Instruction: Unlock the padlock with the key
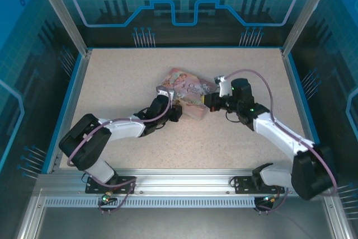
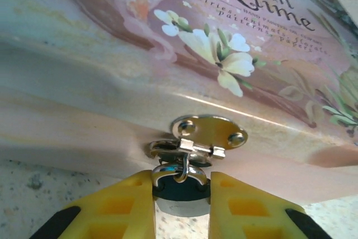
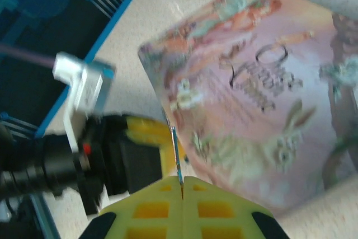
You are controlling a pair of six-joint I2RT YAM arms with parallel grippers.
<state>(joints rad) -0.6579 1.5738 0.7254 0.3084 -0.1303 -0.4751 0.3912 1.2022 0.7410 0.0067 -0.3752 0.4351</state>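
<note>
My right gripper is pointing the key point(image 3: 175, 144) at my left gripper's finger, so it should move back and bring the key along the front of the box to the padlock's bottom point(image 2: 182, 209).
The padlock point(image 2: 180, 192), tiny with a dark teal body and a silvery shackle, hangs from the metal hasp point(image 2: 210, 132) on the front of the pink tin box point(image 2: 168, 54). My left gripper point(image 2: 182, 187) is shut on the padlock's body, one yellow finger point(image 2: 120, 205) on each side. In the right wrist view my right gripper point(image 3: 182, 181) is shut on the key point(image 3: 177, 152), a thin blade seen edge-on that points up beside the box point(image 3: 257, 93). From above, the left gripper point(image 1: 178, 111) is at the box's near left edge and the right gripper is apart from it, at the box's right side.
The pink box point(image 1: 187, 87) lies tilted at the middle of the speckled table point(image 1: 117, 76). Blue-edged walls run along the table's sides and back. The left arm's black wrist and white camera bracket point(image 3: 84, 82) sit close to the right gripper's left side.
</note>
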